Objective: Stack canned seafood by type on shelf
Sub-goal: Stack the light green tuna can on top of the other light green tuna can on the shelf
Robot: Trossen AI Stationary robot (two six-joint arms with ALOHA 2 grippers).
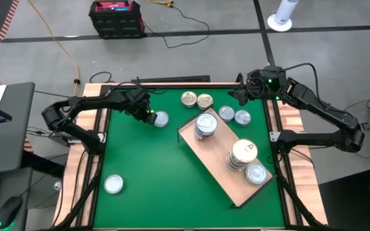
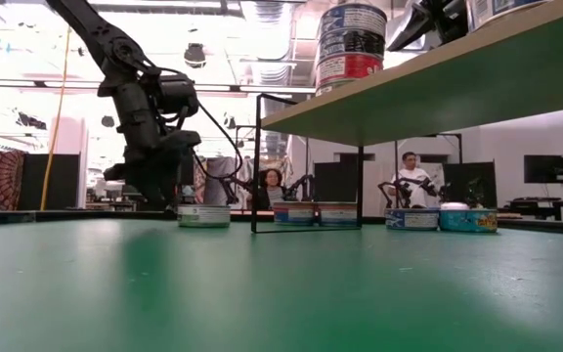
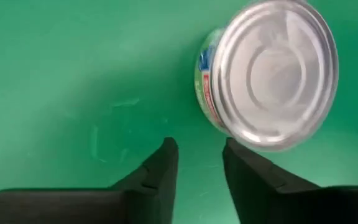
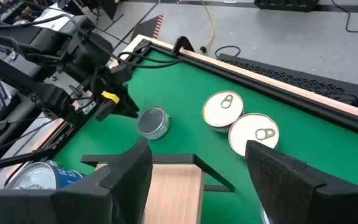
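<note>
Next, I tip up the silver-lidded tin (image 1: 162, 119) by its rim (image 3: 240, 134) with my left gripper first, because the tin lies flat on the mat. Then I should grip it across its lid and base.
The shelf (image 1: 218, 162) is a light-wood board standing slantwise on thin black legs (image 2: 253, 166) over the green mat. It carries a stack of bluish tins (image 1: 205, 125), a stack of pale tins (image 1: 243, 154) and a single tin (image 1: 255, 172). My left gripper (image 1: 148, 115) is low over the mat, its fingers a narrow gap apart, empty, right beside a silver-lidded tin (image 3: 269, 71) that rests flat on the mat; the tin lies just past the fingertips, and also shows in the low view (image 2: 203, 215). My right gripper (image 4: 197, 180) is part open and empty above the shelf's far end. My left gripper has one fingertip (image 3: 229, 146) right at the tin's lower rim (image 3: 238, 134); I cannot tell whether it touches. The fingers slant down from the table's left, and nothing is between them.
Two gold-lidded tins (image 1: 188, 98) (image 1: 204, 101) and two bluish tins (image 1: 226, 113) (image 1: 242, 117) sit on the mat near the far edge. One silver tin (image 1: 114, 184) sits near the left front. People sit in the room beyond the table (image 2: 413, 166).
</note>
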